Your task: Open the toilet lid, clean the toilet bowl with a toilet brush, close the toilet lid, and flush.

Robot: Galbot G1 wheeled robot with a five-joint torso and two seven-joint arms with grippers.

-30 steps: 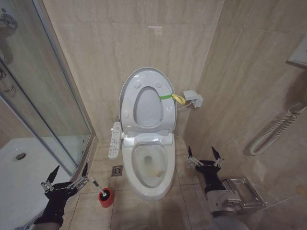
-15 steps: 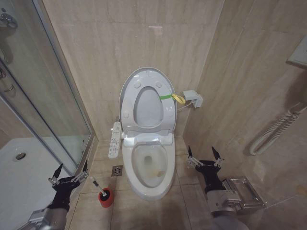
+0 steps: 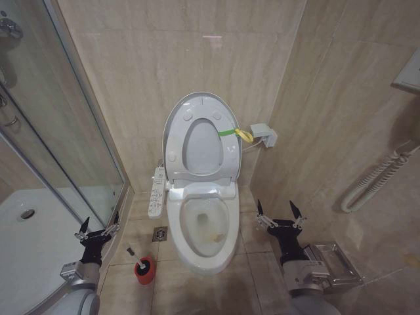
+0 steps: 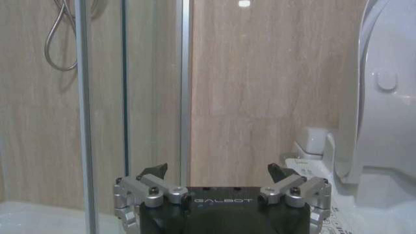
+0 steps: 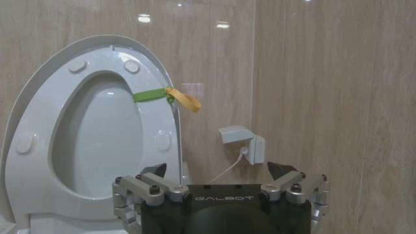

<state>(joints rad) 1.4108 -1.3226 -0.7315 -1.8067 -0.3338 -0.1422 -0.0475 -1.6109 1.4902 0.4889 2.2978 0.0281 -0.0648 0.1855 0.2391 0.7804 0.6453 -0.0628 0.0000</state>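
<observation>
The toilet brush (image 3: 136, 258) leans loosely in the cup's opening (image 3: 143, 268), so it should come free and leave the red cup standing when the robot lifts it.
The toilet lid (image 3: 200, 144) stands raised against the back wall with the seat ring up in front of it and a green-yellow band (image 3: 230, 132) at its edge. Below it the toilet bowl (image 3: 194, 231) lies uncovered, with yellowish stains inside. The toilet brush (image 3: 133, 255) leans in its red cup (image 3: 145, 270) on the floor left of the bowl. My left gripper (image 3: 98, 226) (image 4: 217, 170) hangs open and empty, up and to the left of the brush. My right gripper (image 3: 279, 213) (image 5: 217, 168) is open and empty, right of the bowl, facing the raised lid (image 5: 97, 141).
A glass shower screen (image 3: 65, 131) and a white shower tray (image 3: 26, 243) close off the left. A control panel (image 3: 157, 191) hangs beside the bowl, above a floor drain (image 3: 160, 234). A wall socket box (image 3: 264, 135), a coiled cord (image 3: 377, 174) and a metal holder (image 3: 331, 262) are on the right.
My left gripper has moved right and farther from me, and it now points more upright beside the shower screen. The right arm and the toilet have not moved.
</observation>
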